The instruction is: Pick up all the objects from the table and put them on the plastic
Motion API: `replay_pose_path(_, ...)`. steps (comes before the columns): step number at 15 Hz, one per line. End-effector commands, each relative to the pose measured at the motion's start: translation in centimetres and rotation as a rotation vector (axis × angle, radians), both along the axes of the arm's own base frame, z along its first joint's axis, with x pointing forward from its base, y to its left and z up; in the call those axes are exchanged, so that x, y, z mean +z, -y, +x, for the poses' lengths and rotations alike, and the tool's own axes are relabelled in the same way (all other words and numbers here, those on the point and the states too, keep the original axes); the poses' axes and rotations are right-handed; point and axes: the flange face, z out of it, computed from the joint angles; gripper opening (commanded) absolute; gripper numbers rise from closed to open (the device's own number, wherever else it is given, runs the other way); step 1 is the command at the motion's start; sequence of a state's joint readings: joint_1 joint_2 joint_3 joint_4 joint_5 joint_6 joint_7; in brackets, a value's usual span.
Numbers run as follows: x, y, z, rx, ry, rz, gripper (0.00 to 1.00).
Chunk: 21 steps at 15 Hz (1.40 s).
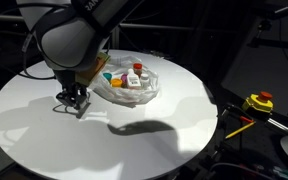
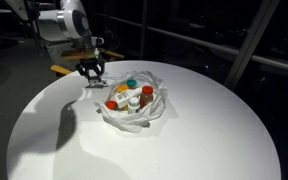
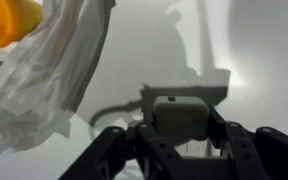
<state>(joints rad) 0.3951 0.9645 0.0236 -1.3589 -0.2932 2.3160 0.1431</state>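
The pale boxy object is in my gripper, and there is open room between the teal and red caps (image 1: pixel 123 70). My gripper should go on over the plastic and let go there.
Open, whitish plastic lies at the middle of the round white table (image 1: pixel 134 140) and shows in both exterior views. Several small colourful objects (image 1: pixel 132 78) (image 2: pixel 132 97) lie on it. My gripper (image 1: pixel 72 99) (image 2: pixel 92 70) is low over the table just beside the plastic's edge. In the wrist view the gripper (image 3: pixel 184 135) is shut on a small pale boxy object (image 3: pixel 184 115). The plastic (image 3: pixel 54 80) and a yellow-orange object (image 3: pixel 9 20) on it are at the left.
A yellow and red emergency stop button (image 1: pixel 259 102) sits off the table beyond its edge. A yellow item (image 2: pixel 64 69) lies behind the arm near the table rim. The surroundings are dark, with frame bars behind the table.
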Motion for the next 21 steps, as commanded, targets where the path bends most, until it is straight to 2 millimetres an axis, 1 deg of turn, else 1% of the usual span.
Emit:
replay_pose_path(1, 7.3, 0.7, 0.5, -0.092, 0.158, -0.033, 0.27)
replay_pose_path(3, 9.9, 2.9, 1.4, -0.170, 0.218, -0.055, 0.27)
replay_pose_path(4, 10.7, 4.5, 1.6, -0.213, 0.226, -0.066, 0.27)
replay_pose_path(5, 10.9, 6.1, 2.1, -0.256, 0.236, -0.079, 0.27)
replay_pose_path(8, 10.2, 12.1, 2.8, -0.418, 0.235, -0.127, 0.27)
replay_pose_path(10, 9.1, 16.2, 3.2, -0.516, 0.235, -0.164, 0.27)
replay_pose_path(12, 8.3, 19.1, 3.3, -0.580, 0.216, -0.183, 0.27)
replay_pose_path(13, 8.0, 20.1, 3.3, -0.598, 0.208, -0.187, 0.27)
replay_pose_path(14, 7.8, 20.9, 3.2, -0.614, 0.196, -0.183, 0.77)
replay_pose_path(15, 8.2, 21.0, 2.8, -0.614, 0.191, -0.177, 0.78)
replay_pose_path(16, 8.5, 21.4, 2.8, -0.620, 0.197, -0.173, 0.84)
replay_pose_path(17, 9.3, 21.4, 2.5, -0.622, 0.211, -0.167, 0.91)
replay_pose_path(18, 10.8, 21.0, 2.1, -0.627, 0.225, -0.150, 1.00)
replay_pose_path(19, 12.2, 20.6, 1.9, -0.632, 0.241, -0.139, 1.00)
replay_pose_path(21, 16.2, 19.4, 0.8, -0.664, 0.255, -0.111, 1.00)
